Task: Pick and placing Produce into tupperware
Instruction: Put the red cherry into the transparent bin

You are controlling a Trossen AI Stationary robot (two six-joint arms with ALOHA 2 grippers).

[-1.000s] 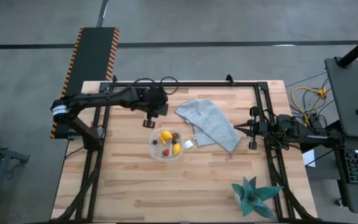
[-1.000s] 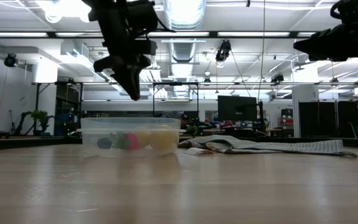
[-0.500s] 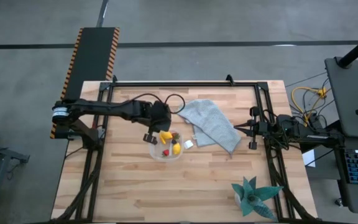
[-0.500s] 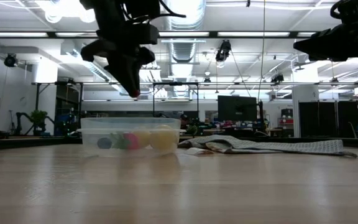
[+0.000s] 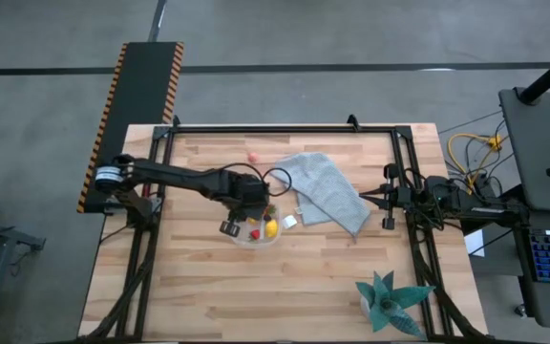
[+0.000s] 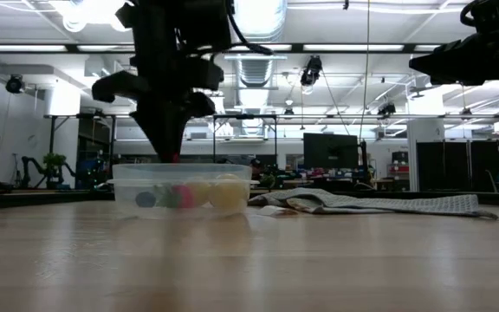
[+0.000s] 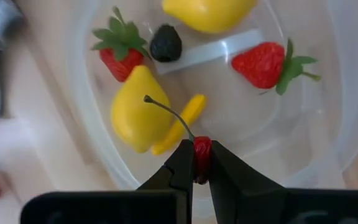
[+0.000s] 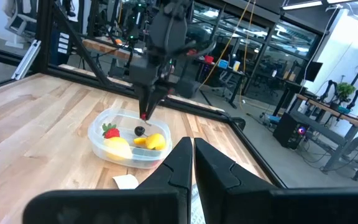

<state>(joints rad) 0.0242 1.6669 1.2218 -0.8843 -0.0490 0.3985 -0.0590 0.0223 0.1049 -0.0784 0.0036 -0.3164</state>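
Note:
The cherry [image 7: 202, 155] hangs just above the tupperware's rim, over the bottom's open part [image 7: 234, 127] beside the yellow-orange piece. My left gripper should keep lowering until it is near that part of the bottom, then let go.
My left gripper [image 7: 201, 147] hangs over the clear tupperware [image 5: 256, 243], shut on a small red cherry [image 7: 202, 153] with a thin dark stem. Inside the tupperware [image 7: 347, 124] lie a yellow pear, a yellow lemon [image 7: 134, 115], two red strawberries [image 7: 263, 63], two dark berries [image 7: 166, 43] and a small yellow-orange piece [image 7: 182, 121]. In the low view the left gripper [image 6: 175, 154] points down just above the tupperware's rim [image 6: 180, 167]. One more red piece [image 5: 252, 157] lies on the table on the tupperware's far side. My right gripper [image 8: 192, 147] waits shut at the right edge [image 5: 387, 199]. My left gripper pinches the cherry's round red body [image 7: 202, 149] between its two fingers, coming from above and pointing down. The cherry is lifted clear over the tupperware's inside, and its stem [image 7: 166, 112] sticks out past the fingers.
A grey-blue cloth [image 5: 323, 191] lies to the right of the tupperware, with a small white tag [image 5: 288, 221] between them. A teal spiky plant [image 5: 390, 301] stands at the near right corner. Bare wood spreads over the near and left parts of the table.
My left gripper has moved from the tupperware's far-left side toward the near edge until it hangs over the tupperware, and it has come down close to the rim, staying shut. With the arm moved on, a red piece shows on the far table.

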